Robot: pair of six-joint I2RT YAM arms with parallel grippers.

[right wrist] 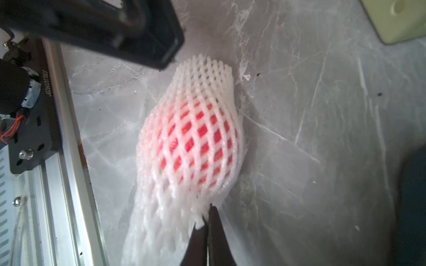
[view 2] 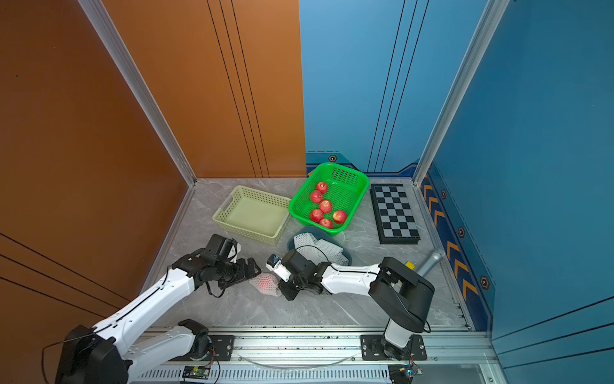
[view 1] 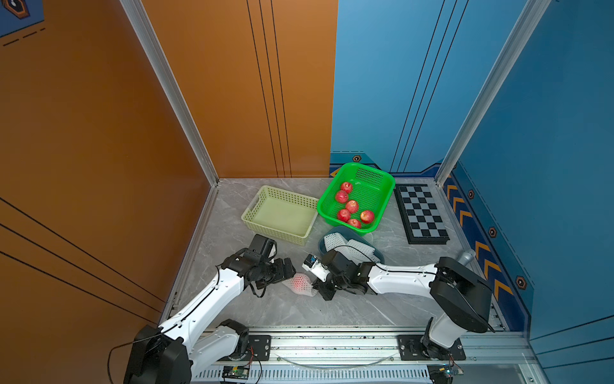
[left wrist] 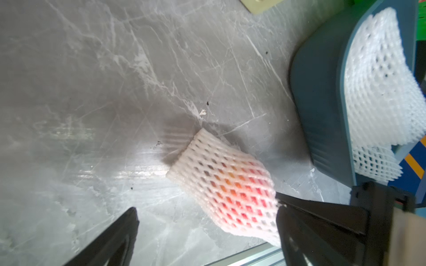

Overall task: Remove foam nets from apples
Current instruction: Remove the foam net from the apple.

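I should bring my open left gripper in closer and line it up with the net's loose end (left wrist: pixel 186 153), because that end lies at a slant across it, then pinch the net's rim (right wrist: pixel 204 62) there.
A red apple (right wrist: pixel 200 129) lies on the marble table inside a white foam net (view 1: pixel 300 284) (view 2: pixel 265 282) (left wrist: pixel 230 184), between my two arms. My right gripper (right wrist: pixel 208 207) (view 1: pixel 315 290) is shut, pinching the net's loose end nearest it. At the net's opposite end my left gripper (left wrist: pixel 206 207) (view 1: pixel 291 274) is open, its jaws wide apart, one finger beside the net and the other well clear. Several bare apples (view 1: pixel 352 206) sit in the green basket (view 1: pixel 388 181). Empty foam nets (view 1: pixel 335 240) (left wrist: pixel 380 92) fill a grey-blue bin (view 1: pixel 332 229).
A pale yellow perforated basket (view 1: pixel 282 193) stands empty at the back left, next to the green one. A chessboard (view 1: pixel 422 212) lies at the right, with a grey cylinder (view 1: pixel 465 256) near the right wall. The metal rail (view 1: pixel 332 345) runs along the front edge.
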